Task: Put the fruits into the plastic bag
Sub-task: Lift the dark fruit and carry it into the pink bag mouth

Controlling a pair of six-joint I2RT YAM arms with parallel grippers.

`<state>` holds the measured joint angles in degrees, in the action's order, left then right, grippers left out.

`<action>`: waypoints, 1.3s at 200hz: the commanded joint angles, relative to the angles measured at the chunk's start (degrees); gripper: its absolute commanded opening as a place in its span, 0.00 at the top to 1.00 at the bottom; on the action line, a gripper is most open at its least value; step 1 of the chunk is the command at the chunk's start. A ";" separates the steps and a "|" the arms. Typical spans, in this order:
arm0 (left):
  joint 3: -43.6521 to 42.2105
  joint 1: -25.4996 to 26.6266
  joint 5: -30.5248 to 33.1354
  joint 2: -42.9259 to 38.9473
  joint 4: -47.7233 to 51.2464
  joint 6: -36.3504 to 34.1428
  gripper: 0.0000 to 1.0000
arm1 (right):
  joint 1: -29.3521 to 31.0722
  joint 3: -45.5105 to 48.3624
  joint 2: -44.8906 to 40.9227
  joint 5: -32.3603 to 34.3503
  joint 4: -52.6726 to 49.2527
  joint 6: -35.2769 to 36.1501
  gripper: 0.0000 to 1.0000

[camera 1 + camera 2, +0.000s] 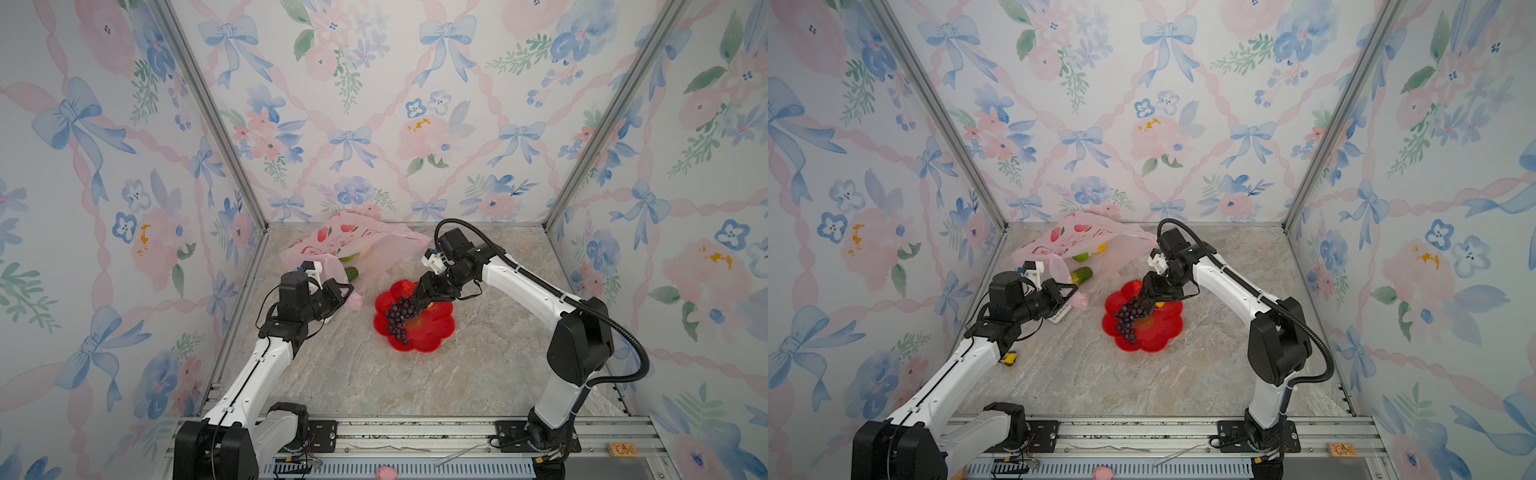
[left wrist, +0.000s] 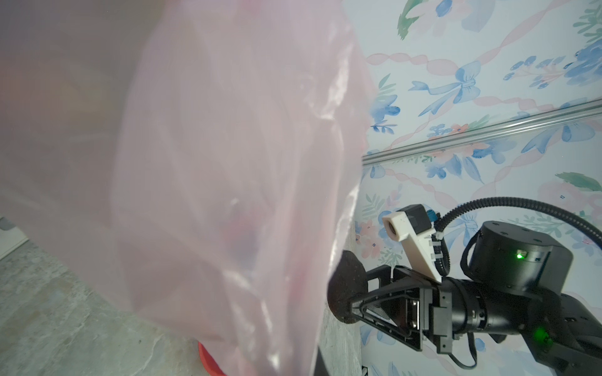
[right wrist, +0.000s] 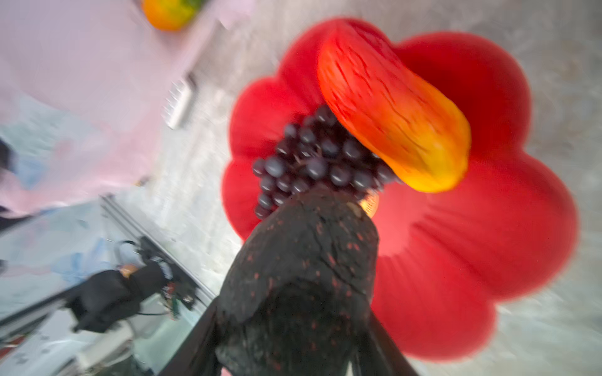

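The bag's opening (image 1: 1104, 265) is wide toward the blackish fruit. My right gripper should keep going into the bag and let go of the fruit beside the green cucumber-like piece (image 1: 1081, 274).
My right gripper (image 1: 419, 300) hangs over the red plate (image 1: 434, 334), shut on a blackish oval fruit (image 3: 303, 260), which also shows as a dark oval (image 2: 347, 291) in the left wrist view. A dark purple grape bunch (image 1: 398, 319) and a red-yellow mango (image 3: 391, 123) lie on the plate. The pink plastic bag (image 1: 353, 237) lies at the back left. My left gripper (image 1: 347, 293) is shut on the bag's near edge and holds it up. Under the film lie a green cucumber-like piece (image 1: 1081, 274), a green round fruit (image 1: 1080, 257) and a yellow one (image 1: 1101, 248).
A white ribbed object (image 1: 1059, 316) lies on the table under my left gripper. A small yellow and black thing (image 1: 1008, 358) sits beside the left arm. A pink item (image 1: 385, 472) rests on the front rail. Flowered walls close in the left, back and right sides.
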<state>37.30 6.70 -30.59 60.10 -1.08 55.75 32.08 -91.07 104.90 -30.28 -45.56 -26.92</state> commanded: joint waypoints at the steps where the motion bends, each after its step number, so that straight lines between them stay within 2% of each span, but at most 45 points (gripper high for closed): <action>1: 1.72 -0.46 -1.87 -0.24 0.29 0.15 1.00 | 1.59 -3.32 6.48 -12.84 17.10 -14.01 0.57; 34: 1.32 -0.32 -2.53 -0.91 0.25 0.59 1.00 | 3.37 -11.97 16.75 -14.81 32.78 -26.49 0.58; 59: 0.52 -0.24 -3.04 -1.74 0.21 0.91 1.00 | 4.08 -19.64 25.00 -14.74 39.25 -33.23 0.58; 116: -0.43 0.78 -3.91 -2.54 0.82 1.56 1.00 | 6.97 -34.98 38.52 -11.46 43.86 -41.67 0.57; 157: -0.30 2.70 -3.36 -2.33 0.95 1.82 1.00 | 9.47 -45.32 45.80 -10.70 41.74 -43.94 0.57; 188: 0.56 2.62 -3.34 -2.18 1.61 1.38 1.00 | 10.30 -48.31 48.95 -10.06 40.90 -45.53 0.56; 260: 1.47 2.27 -3.84 -1.91 1.61 1.47 1.00 | 10.84 -49.14 50.62 -10.47 41.07 -45.77 0.39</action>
<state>37.30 9.13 -33.12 58.43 0.25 57.28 42.76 -137.88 154.76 -40.49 -4.69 -72.47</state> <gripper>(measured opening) 0.050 0.589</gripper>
